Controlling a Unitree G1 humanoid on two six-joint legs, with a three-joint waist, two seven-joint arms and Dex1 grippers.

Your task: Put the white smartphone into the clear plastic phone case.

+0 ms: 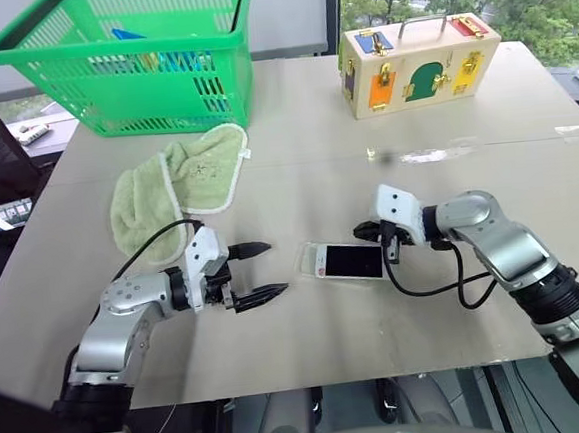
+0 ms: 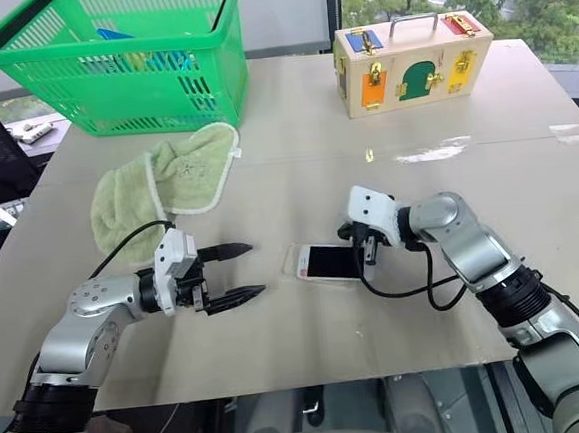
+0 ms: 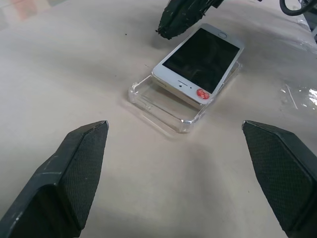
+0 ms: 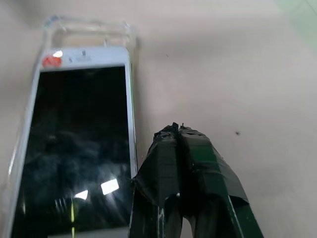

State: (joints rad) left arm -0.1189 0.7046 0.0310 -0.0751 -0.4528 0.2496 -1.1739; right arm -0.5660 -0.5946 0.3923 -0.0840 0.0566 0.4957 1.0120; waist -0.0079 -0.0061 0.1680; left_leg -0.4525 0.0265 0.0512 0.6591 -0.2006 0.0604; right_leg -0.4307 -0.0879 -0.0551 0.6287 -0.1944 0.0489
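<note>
My right gripper is at the phone's long edge, and the phone case's end (image 1: 307,259) near my left gripper is empty. So my right gripper should leave that edge and push from the phone's home-button end (image 3: 223,35).
The white smartphone (image 3: 198,59) lies screen up near the middle of the table, a red dot on its white end. It rests on the clear plastic phone case (image 3: 163,106), shifted along it, so one end of the case sticks out bare towards my left gripper. My left gripper (image 1: 274,268) stands open just left of the case, level with it, fingers (image 3: 74,168) apart and empty. Just past the phone's far long edge is my right gripper (image 4: 173,136), shut and holding nothing, its tip beside that edge near the phone's right end.
A pale green towel (image 1: 177,185) lies behind my left arm. A green basket (image 1: 127,59) stands at the back left, a wooden lock box (image 1: 418,61) at the back right. A black cable (image 1: 426,288) loops on the table under my right wrist.
</note>
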